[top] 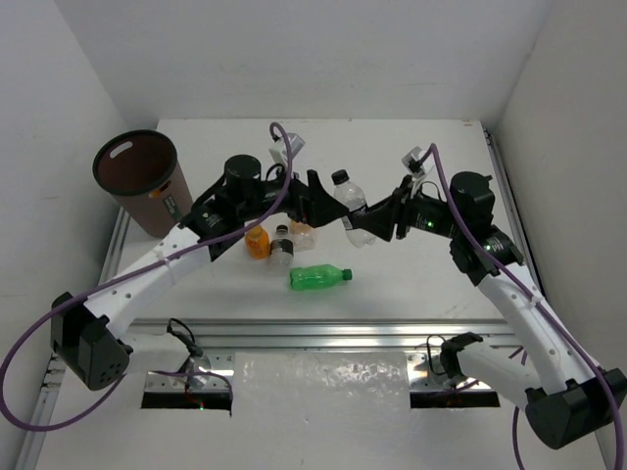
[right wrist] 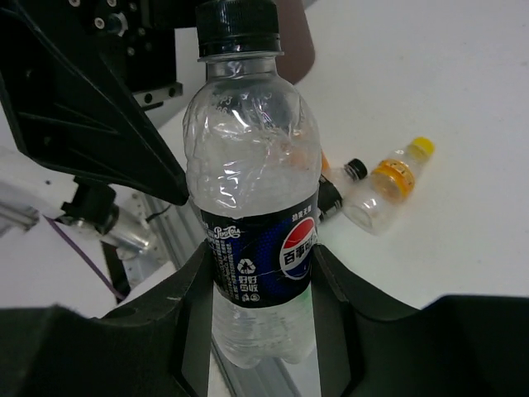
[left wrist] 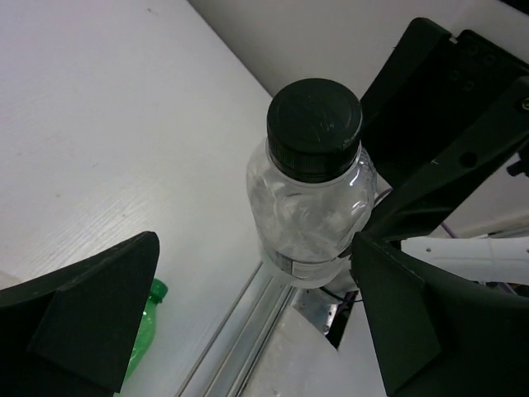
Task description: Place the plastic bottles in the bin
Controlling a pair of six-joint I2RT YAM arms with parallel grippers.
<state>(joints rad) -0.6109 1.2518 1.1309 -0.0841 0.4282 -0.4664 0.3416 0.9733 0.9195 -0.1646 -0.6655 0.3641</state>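
Note:
Next, my left gripper takes the upper half [top: 348, 194] of the clear bottle and carries the bottle over, because my right gripper is holding it far from the dark brown bin [top: 139, 174].
A clear plastic bottle [right wrist: 254, 157] with a black cap and a blue label stands upright between the jaws of my right gripper [right wrist: 260, 281], which is shut on its lower half. In the top view this bottle [top: 345, 192] is held above mid-table by the right gripper [top: 362, 223]. My left gripper [top: 318, 201] is open just left of it. In the left wrist view the bottle [left wrist: 314, 198] rises ahead of the open left gripper [left wrist: 256, 318], close to its right finger. The dark brown bin [top: 137, 178] stands at the far left.
A green bottle [top: 318, 278] lies on its side near the front rail. An orange bottle [top: 257, 242], a clear black-capped bottle [top: 281, 248] and another small bottle [top: 302, 233] sit below the left gripper. A yellow-capped bottle [right wrist: 390, 184] lies on the table.

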